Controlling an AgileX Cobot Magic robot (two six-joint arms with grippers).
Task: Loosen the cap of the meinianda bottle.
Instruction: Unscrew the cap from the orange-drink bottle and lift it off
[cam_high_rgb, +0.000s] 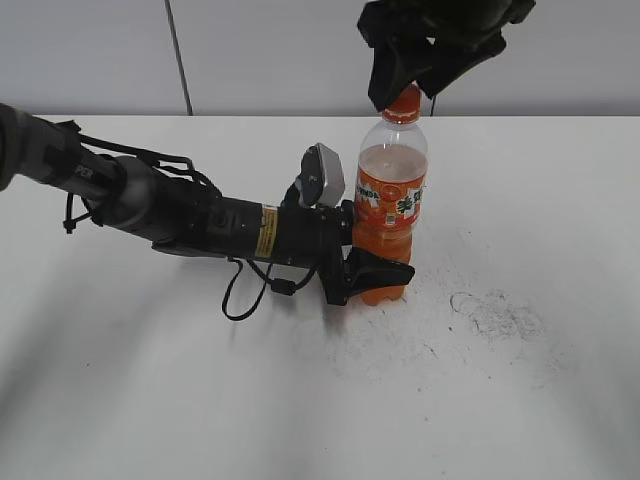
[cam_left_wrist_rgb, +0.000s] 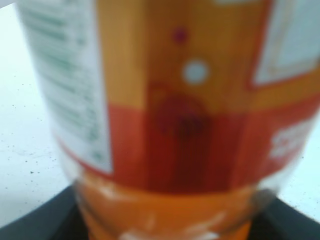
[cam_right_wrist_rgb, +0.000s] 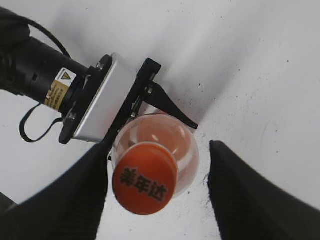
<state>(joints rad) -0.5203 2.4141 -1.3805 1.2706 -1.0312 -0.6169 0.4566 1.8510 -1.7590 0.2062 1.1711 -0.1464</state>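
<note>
The orange cap (cam_high_rgb: 403, 104) will come all the way off the bottle's steady neck when I twist it, because my left gripper is closed on the meinianda bottle's lower body (cam_high_rgb: 382, 250).
The meinianda bottle (cam_high_rgb: 391, 190) stands upright on the white table, mostly full of orange drink, with an orange-red label. Its orange cap (cam_high_rgb: 403, 104) is on the neck; the right wrist view shows the cap (cam_right_wrist_rgb: 145, 178) from above with dark characters on top. My left gripper (cam_high_rgb: 378, 272) is shut on the bottle's lower body; the left wrist view is filled by the blurred label (cam_left_wrist_rgb: 190, 110). My right gripper (cam_right_wrist_rgb: 157, 192) is open, its two black fingers to either side of the cap, the left finger close to it. In the exterior view it hangs over the cap (cam_high_rgb: 408, 75).
The left arm (cam_high_rgb: 180, 215) lies low across the table from the left, with a cable loop (cam_high_rgb: 240, 295) beneath it. A grey scuffed patch (cam_high_rgb: 495, 312) marks the table right of the bottle. A wall panel runs behind the table.
</note>
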